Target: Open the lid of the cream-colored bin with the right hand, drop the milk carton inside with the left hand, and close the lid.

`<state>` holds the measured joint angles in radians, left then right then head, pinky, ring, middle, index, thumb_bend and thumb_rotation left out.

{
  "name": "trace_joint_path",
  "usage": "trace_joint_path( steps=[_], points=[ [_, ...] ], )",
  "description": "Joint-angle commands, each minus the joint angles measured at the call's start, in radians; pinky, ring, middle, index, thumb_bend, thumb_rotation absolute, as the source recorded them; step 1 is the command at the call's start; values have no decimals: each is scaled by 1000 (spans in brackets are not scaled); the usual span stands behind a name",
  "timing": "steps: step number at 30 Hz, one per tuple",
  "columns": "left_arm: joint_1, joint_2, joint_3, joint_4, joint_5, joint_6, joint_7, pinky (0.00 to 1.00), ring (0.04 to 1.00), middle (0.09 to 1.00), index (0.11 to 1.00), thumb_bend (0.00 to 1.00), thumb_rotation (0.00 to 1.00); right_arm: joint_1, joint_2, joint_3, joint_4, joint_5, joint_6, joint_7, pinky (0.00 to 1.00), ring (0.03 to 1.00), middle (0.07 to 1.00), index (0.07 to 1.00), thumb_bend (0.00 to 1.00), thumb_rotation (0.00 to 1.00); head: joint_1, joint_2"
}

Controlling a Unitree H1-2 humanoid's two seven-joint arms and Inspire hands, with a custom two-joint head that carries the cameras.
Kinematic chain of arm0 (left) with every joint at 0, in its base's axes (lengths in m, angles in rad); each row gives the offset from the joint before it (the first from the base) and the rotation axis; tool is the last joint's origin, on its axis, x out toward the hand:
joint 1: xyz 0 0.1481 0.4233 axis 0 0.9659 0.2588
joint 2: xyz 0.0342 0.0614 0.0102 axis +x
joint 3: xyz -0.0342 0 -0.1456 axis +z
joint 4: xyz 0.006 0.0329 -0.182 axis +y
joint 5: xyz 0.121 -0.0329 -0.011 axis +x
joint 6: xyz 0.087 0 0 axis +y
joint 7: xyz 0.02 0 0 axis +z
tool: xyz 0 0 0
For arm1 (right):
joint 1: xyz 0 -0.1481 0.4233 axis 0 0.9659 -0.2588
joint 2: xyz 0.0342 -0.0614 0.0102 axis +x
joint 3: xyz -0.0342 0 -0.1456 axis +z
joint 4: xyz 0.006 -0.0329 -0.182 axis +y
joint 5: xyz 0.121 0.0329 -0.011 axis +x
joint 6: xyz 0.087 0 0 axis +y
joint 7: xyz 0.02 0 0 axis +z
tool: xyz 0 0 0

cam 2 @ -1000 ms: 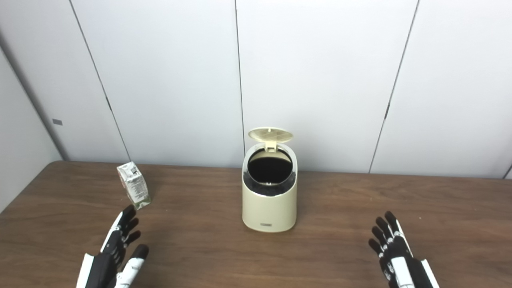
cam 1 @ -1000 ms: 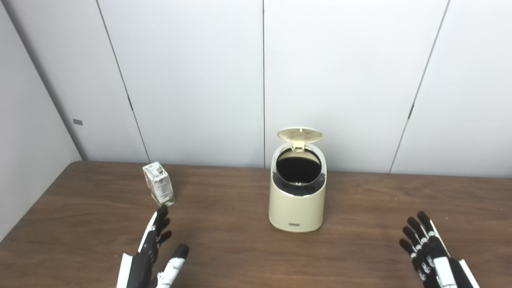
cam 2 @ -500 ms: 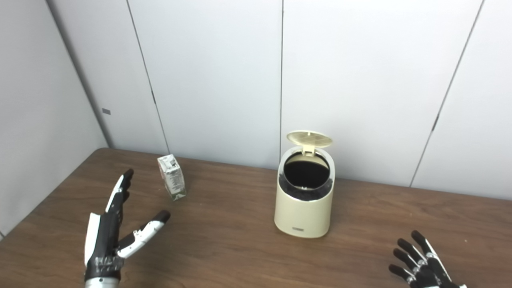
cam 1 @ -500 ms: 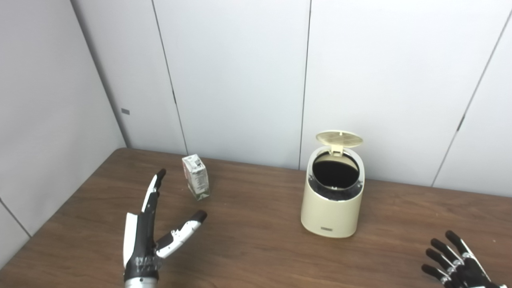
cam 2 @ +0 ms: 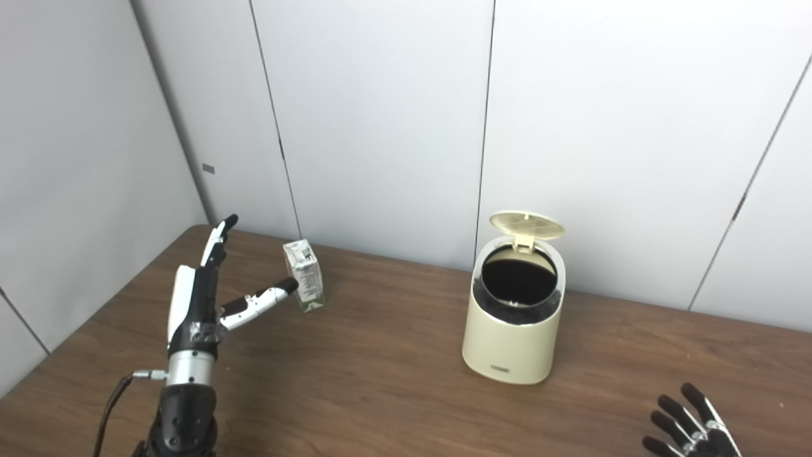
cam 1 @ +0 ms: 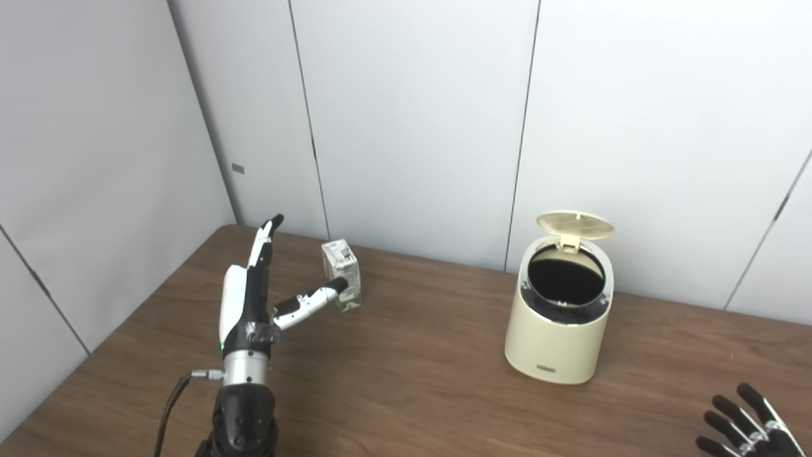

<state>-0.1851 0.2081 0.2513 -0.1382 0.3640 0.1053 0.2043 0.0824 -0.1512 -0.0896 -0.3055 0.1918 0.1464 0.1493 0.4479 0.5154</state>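
Observation:
The milk carton (cam 1: 342,274) is narrower than the bin's dark opening (cam 1: 565,278), so the carton will drop through and come to rest below the bin's rim when the robot lets it fall.
The cream-colored bin (cam 1: 558,330) stands on the brown table with its round lid (cam 1: 575,224) flipped up at the back, showing a dark inside. The small white milk carton (cam 1: 342,284) stands upright to the bin's left, near the wall. My left hand (cam 1: 254,298) is open, raised just left of the carton, fingers pointing up and thumb tip reaching to the carton's near side; it holds nothing. It also shows in the left eye view (cam 2: 203,298). My right hand (cam 1: 748,425) is open, fingers spread, low at the bottom right corner, far from the bin.
The wooden table (cam 1: 406,393) reaches to white panelled walls at the back and left. A cable (cam 1: 171,406) hangs from my left wrist.
The camera has turned left, shifting the scene right. My left hand has risen and moved forward to the carton's left side, thumb now by the carton. The right hand has sunk toward the bottom edge.

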Motion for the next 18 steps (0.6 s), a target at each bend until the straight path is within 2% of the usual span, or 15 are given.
trace_joint_path(
  steps=[1,5,9,12,18],
  points=[
    [-53,41,-8,12,6,15,-10,947,997,1000,1000,893,283,-8,-14,-8,-28,5,-33,2,736,847,866,913,862,784,0,2],
    [-93,75,-35,76,13,41,-27,954,1000,1000,1000,893,231,4,-21,-8,-36,-13,-27,-3,749,848,864,920,838,806,6,4],
    [-128,108,-72,134,18,86,-54,949,993,985,1000,909,246,9,-22,-5,-38,-21,-22,-2,748,849,863,920,840,815,7,5],
    [-151,126,-96,179,23,105,-65,901,952,955,998,911,244,12,-21,-7,-37,-12,-27,2,755,850,862,917,860,807,2,6],
    [-180,131,-106,241,9,116,-61,788,905,943,976,918,223,15,-21,-7,-31,-13,-35,3,745,846,859,908,873,808,1,7]
  ],
)
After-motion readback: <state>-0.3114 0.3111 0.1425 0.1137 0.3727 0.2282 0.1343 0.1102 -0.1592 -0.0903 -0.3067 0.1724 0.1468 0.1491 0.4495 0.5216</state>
